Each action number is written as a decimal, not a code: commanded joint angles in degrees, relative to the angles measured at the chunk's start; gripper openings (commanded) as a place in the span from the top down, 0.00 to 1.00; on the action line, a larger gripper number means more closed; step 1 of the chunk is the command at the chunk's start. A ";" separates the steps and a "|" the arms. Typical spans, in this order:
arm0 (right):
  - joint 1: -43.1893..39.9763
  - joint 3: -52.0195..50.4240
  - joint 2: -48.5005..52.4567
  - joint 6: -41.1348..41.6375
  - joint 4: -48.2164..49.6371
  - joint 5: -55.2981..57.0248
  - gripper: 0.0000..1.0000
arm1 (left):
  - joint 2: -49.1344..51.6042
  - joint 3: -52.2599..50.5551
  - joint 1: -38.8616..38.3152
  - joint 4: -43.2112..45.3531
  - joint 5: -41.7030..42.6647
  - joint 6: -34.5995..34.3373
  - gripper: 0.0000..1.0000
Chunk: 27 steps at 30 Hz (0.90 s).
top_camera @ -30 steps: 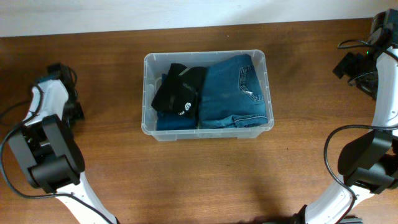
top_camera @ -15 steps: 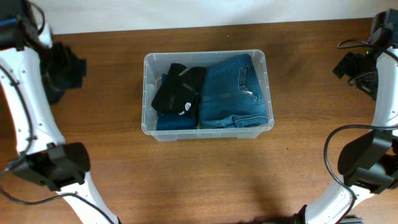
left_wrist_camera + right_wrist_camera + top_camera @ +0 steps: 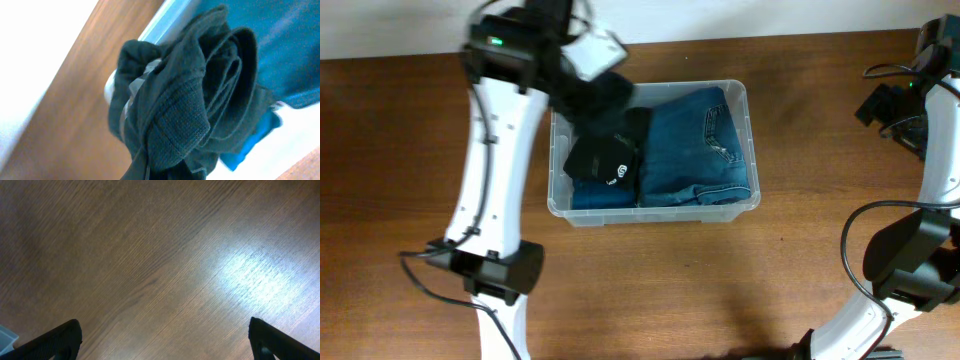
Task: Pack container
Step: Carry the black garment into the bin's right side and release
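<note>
I should go on moving my left gripper before I release over the jeans' front half, with the dark rolled garment above the container's rim and the folded jeans free.
The clear plastic container stands mid-table and holds folded blue jeans on its right side and a black garment with a white logo on its left side. My left gripper hangs over the container's back-left corner, shut on a dark rolled garment that dangles from the jaws and hides the fingertips. The left wrist view also shows the container's rim and the jeans below the garment. My right gripper is open and empty over bare wood at the far right.
A blue folded piece lies under the black garment in the container. The wooden table meets a white wall at the back. A corner of something pale blue shows at the lower left of the right wrist view.
My left arm has swung from the table's far left up and across to the container's back-left corner. The right arm and the container's contents have not moved.
</note>
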 commanded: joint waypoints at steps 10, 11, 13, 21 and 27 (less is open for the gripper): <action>-0.02 -0.17 0.35 0.04 0.00 0.50 0.02 | 1.95 -6.05 -14.73 3.43 2.23 14.16 0.99; 0.00 -0.17 0.35 0.04 0.00 0.50 0.02 | 2.14 -7.48 -15.63 4.31 2.21 15.10 1.00; 0.00 -0.17 0.35 0.04 0.00 0.50 0.02 | 2.29 -10.97 -17.31 7.30 2.19 16.63 1.00; 0.04 -0.17 0.35 0.04 0.00 0.50 0.02 | 2.34 -24.13 -19.98 14.36 -2.54 17.49 0.01; 0.04 -0.17 0.35 0.04 0.00 0.50 0.01 | 1.88 -22.51 -19.98 13.29 -6.08 17.46 0.01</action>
